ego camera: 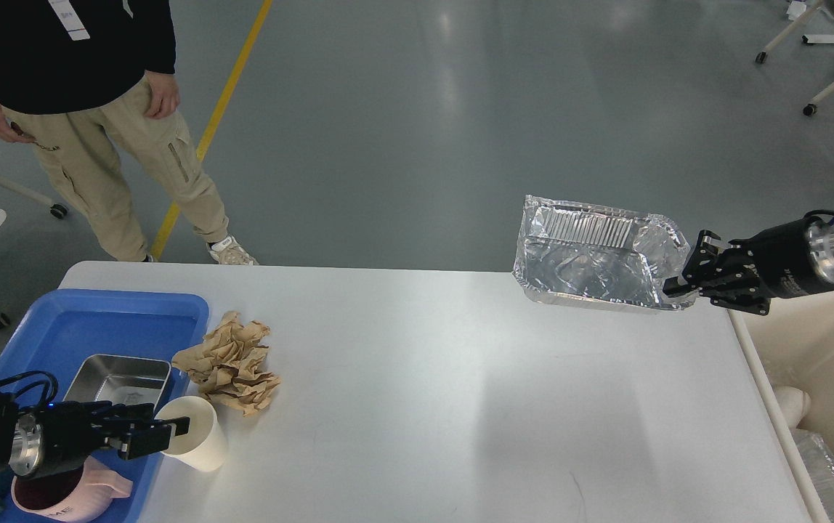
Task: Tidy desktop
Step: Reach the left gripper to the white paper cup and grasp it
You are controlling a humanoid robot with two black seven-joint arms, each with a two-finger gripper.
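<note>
I can see the cup's plain pale inside (202, 420) in the cup's opening, so I expect the white paper cup (204, 445) to be empty when I carry it sideways.
The white desktop (424, 378) fills the lower view. My right gripper (682, 287) is shut on the right corner of a crumpled silver foil tray (591, 254) and holds it tilted above the desktop's far right corner. My left gripper (168, 434) is open at the left rim of a white paper cup (199, 439) that stands upright near the front left. One fingertip reaches over the cup's mouth and the other sits outside the rim. A ball of crumpled brown paper (232, 363) lies just behind the cup.
A blue tray (97, 319) at the front left holds a steel pan (123, 378) and a pink mug (75, 494). A cream bin (824, 349) stands off the right edge. A person (97, 109) stands behind the far left corner.
</note>
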